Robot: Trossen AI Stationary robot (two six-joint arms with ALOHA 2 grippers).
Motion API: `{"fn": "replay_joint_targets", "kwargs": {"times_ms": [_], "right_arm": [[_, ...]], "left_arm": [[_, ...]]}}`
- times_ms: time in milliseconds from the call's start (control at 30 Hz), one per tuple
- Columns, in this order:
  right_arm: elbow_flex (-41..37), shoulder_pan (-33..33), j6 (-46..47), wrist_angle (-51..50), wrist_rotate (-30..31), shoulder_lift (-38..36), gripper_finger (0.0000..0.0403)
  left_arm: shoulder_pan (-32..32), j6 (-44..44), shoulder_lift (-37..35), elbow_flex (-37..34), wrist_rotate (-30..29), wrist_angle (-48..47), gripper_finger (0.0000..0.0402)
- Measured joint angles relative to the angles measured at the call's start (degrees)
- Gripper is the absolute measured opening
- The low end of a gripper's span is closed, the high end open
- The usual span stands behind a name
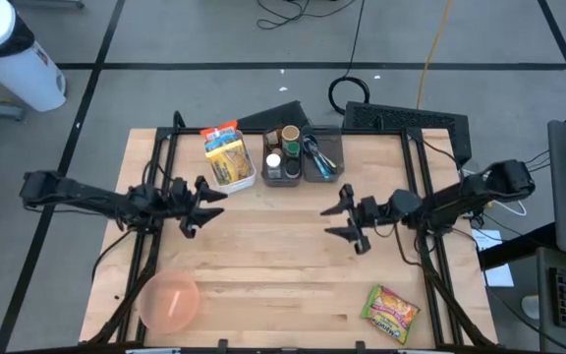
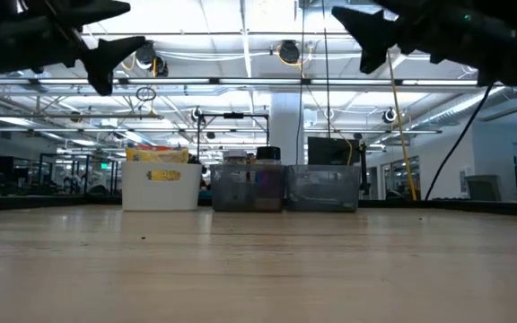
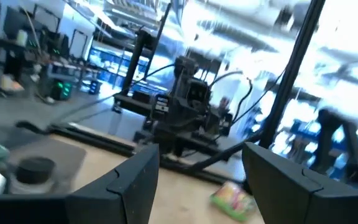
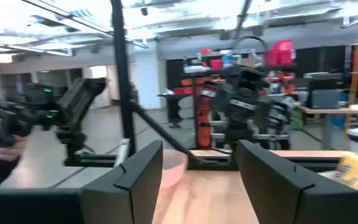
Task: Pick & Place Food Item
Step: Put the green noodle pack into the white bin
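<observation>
The snack packet [image 1: 390, 314] is lying flat and free on the side of my open right gripper. I keep going toward the packet [image 1: 385, 307] until the fingers can close around it.
The food item, a green and yellow snack packet [image 1: 390, 313], lies flat on the wooden table near its front right corner; the left wrist view shows it too [image 3: 234, 200]. A pink bowl [image 1: 170, 300] stands near the front left corner and also appears in the right wrist view [image 4: 173, 168]. My left gripper [image 1: 207, 209] hovers over the table's left half, open and with nothing between its fingers, pointing toward the middle. My right gripper [image 1: 327, 221] hovers right of the middle, open too, facing the left one. Both are high above the tabletop in the low view.
At the table's far edge stand a white bin [image 1: 230, 157] with yellow packs and two grey bins [image 1: 303, 152] holding jars and utensils. Black frame rails [image 1: 155, 177] run along the left and right sides. Bare wood lies between the two grippers.
</observation>
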Motion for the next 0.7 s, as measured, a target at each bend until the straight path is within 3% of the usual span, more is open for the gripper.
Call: {"fn": "replay_joint_targets", "kwargs": {"times_ms": [133,300,600,700], "right_arm": [[0.0,3.5,1.2,-0.8,0.0,0.1,0.0195],[0.0,6.5,2.5,-0.5,0.2,1.3,0.0196],[0.0,7.9,5.2,-1.0,0.1,4.2,0.0192],[0.0,7.9,5.9,-0.8,0.1,5.0,0.0194]], "left_arm": [[-1.4,-5.5,3.3,-0.7,0.0,3.2,0.0239],[-3.5,-5.5,8.1,1.1,-2.8,3.1,0.0239],[-4.5,-11.6,16.8,5.8,-9.9,3.1,0.0239],[-4.8,-12.5,20.4,7.6,-9.9,3.1,0.0239]]}}
